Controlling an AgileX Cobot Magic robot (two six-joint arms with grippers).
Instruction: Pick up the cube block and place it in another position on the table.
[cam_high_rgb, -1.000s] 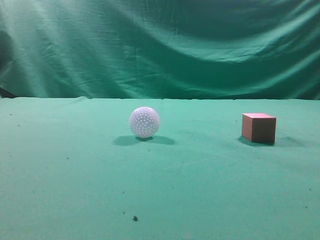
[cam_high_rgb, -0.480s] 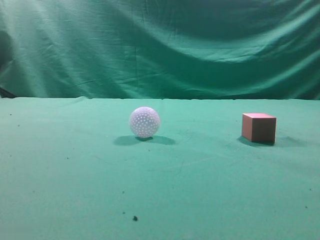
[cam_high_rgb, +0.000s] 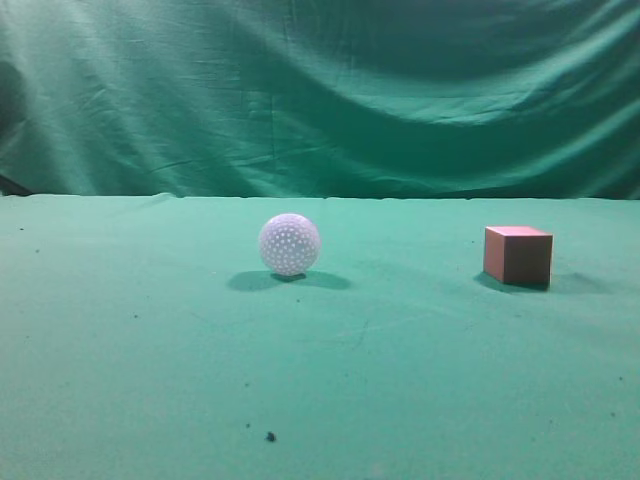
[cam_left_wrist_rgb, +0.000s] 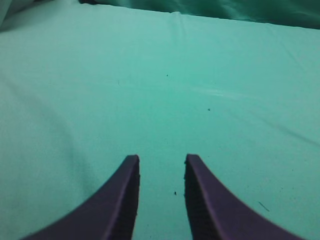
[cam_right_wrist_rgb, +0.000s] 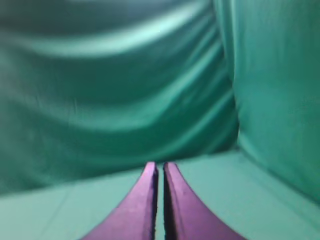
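Note:
The curtain (cam_right_wrist_rgb: 155, 115) is in front of my closed right gripper, so next the gripper tilts down towards the cube block (cam_high_rgb: 517, 256) and opens its fingers before it grasps.
The reddish-brown cube block (cam_high_rgb: 518, 255) rests on the green table (cam_high_rgb: 320, 380) at the right of the exterior view. A white dimpled ball (cam_high_rgb: 289, 244) rests near the middle, well left of the cube. Neither gripper shows in the exterior view. In the left wrist view my left gripper (cam_left_wrist_rgb: 161, 161) is open and empty over bare green cloth (cam_left_wrist_rgb: 200, 100). In the right wrist view my right gripper (cam_right_wrist_rgb: 160, 167) is shut and empty, facing the draped curtain. Neither wrist view shows the cube or the ball.
A draped green backdrop curtain (cam_high_rgb: 320, 90) hangs behind the table's far edge and also fills the right wrist view (cam_right_wrist_rgb: 110, 75). A dark speck (cam_high_rgb: 270, 436) lies on the cloth near the front.

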